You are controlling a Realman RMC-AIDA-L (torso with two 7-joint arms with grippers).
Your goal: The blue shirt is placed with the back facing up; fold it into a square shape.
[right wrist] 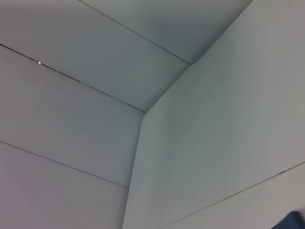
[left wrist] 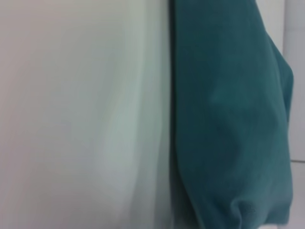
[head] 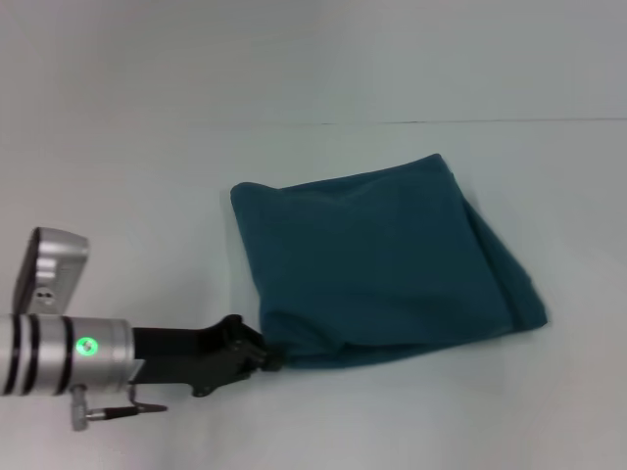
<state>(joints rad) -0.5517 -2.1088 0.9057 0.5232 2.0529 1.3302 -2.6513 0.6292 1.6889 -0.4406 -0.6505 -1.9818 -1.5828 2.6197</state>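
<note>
My left gripper is holding the blue shirt's near corner where the shirt's side slants inward point(head: 253, 272). I should keep pulling toward clear table point(head: 233, 302) until that side is straight.
The blue shirt point(head: 377, 259) lies on the white table, folded into a rough square with its plain side up; no lettering shows. My left gripper point(head: 266, 354) reaches in from the left and sits at the shirt's near left corner, shut on the cloth there. In the left wrist view the shirt point(left wrist: 228, 109) fills the right side, and its corner point(left wrist: 248, 210) is bunched up close to the camera. My right gripper is out of view. The right wrist view shows only a sliver of blue point(right wrist: 293, 222) at its corner.
The white table point(head: 127, 176) spreads around the shirt, with its far edge point(head: 294, 122) meeting a pale wall. The right wrist view faces white wall panels point(right wrist: 143, 95).
</note>
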